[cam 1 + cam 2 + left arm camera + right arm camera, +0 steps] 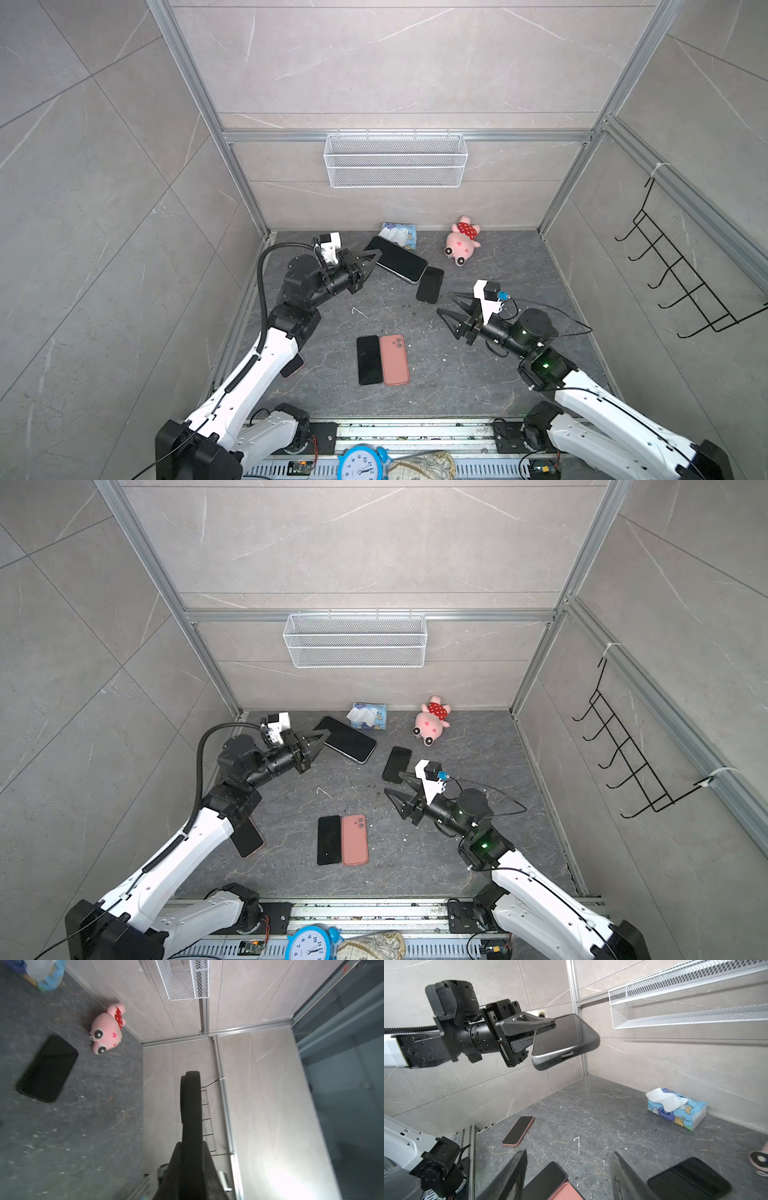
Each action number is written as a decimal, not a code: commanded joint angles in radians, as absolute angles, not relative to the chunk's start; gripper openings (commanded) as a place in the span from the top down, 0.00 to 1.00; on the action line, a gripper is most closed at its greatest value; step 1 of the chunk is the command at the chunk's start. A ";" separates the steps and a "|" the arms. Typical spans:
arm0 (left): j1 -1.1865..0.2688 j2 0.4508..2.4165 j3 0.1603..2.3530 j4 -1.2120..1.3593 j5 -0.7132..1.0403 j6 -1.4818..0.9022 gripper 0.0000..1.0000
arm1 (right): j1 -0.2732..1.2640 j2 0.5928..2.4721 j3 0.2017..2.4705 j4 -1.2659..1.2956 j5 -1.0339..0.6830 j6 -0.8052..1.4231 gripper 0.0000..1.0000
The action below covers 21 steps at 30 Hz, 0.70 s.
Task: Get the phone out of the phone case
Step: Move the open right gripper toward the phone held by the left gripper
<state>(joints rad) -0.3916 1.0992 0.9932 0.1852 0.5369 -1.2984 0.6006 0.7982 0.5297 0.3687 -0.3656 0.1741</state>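
The black phone case is still around the phone's loose end (413,274), away from the robot's empty right gripper, so the left gripper should move that end between the empty gripper's open fingers (447,304).
My left gripper (374,253) (326,732) (554,1023) is shut on one end of the phone (397,259) (347,739) (564,1039) and holds it above the back of the table. The dark screen faces up. At the free end a silver rim shows, with the black phone case (583,1051) wrapping the underside. In the left wrist view only the phone's thin edge (191,1105) shows between the fingers. My right gripper (444,302) (394,782) (569,1152) stands open and empty, low over the table to the right, apart from the phone.
A black flat piece (430,284) (689,1178), phone or empty case, lies near the right gripper. A black phone (369,359) and pink case (395,359) lie mid-table. Another phone (247,837) lies under the left arm. Tissue pack (399,232), plush toy (462,243) and wire basket (395,160) are at the back.
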 commanded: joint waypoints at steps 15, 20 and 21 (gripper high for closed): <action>-0.432 1.171 1.382 -0.570 0.971 0.192 1.00 | 0.603 0.999 1.015 -0.577 -0.547 -0.363 0.39; -0.437 1.177 1.356 -0.513 1.009 0.275 1.00 | 0.603 1.080 1.122 -0.694 -0.636 -0.533 0.41; -0.436 1.185 1.357 -0.511 1.023 0.289 1.00 | 0.604 1.096 1.144 -0.721 -0.653 -0.567 0.41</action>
